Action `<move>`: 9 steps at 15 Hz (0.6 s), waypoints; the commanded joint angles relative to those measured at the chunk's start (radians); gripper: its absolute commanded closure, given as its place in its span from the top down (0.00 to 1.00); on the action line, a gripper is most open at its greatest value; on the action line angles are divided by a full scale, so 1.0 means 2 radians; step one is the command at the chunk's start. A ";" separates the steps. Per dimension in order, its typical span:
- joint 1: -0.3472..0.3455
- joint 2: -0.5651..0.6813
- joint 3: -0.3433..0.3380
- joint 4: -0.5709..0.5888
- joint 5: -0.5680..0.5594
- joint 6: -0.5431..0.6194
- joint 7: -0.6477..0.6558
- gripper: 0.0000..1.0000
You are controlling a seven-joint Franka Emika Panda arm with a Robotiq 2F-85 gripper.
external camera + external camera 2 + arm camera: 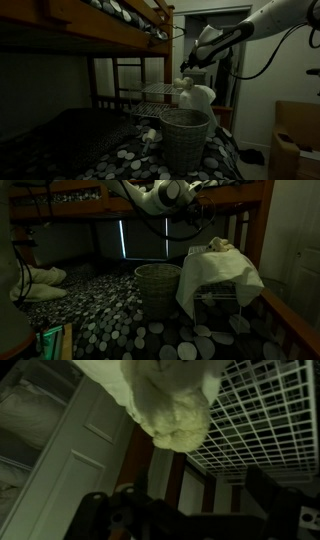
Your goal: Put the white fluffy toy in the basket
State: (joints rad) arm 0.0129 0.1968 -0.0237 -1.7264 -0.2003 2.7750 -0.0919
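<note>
My gripper should move back over the toy [175, 415] before it goes down, because my open fingers point past the white fluffy toy at the wire rack's edge [213, 472].
The white fluffy toy [220, 244] is a small off-white lump on top of a larger white cloth draped over a wire rack. It also shows in an exterior view [184, 83] and fills the top of the wrist view [175, 405]. The grey basket [185, 138] stands on the spotted bedding beside the rack, and shows in both exterior views [157, 286]. My gripper [188, 68] hangs just above the toy, apart from it [196, 216]. Its dark fingers [200, 505] stand wide apart with nothing between them.
The white cloth [222, 278] hangs over a wire rack [265, 410] next to the basket. A small white lint roller [150, 133] lies on the spotted bedding. The wooden upper bunk [90, 30] hangs overhead. A cardboard box [296, 140] stands at the side.
</note>
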 commanded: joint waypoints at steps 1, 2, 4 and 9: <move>-0.012 -0.005 -0.015 0.006 -0.023 -0.066 -0.030 1.00; -0.015 -0.007 -0.020 0.005 -0.027 -0.081 -0.032 1.00; -0.016 -0.006 -0.023 0.017 -0.011 -0.121 -0.006 1.00; -0.012 0.016 -0.013 0.025 -0.014 -0.091 -0.016 1.00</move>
State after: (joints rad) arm -0.0178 0.2019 -0.0630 -1.6956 -0.2303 2.6038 -0.1329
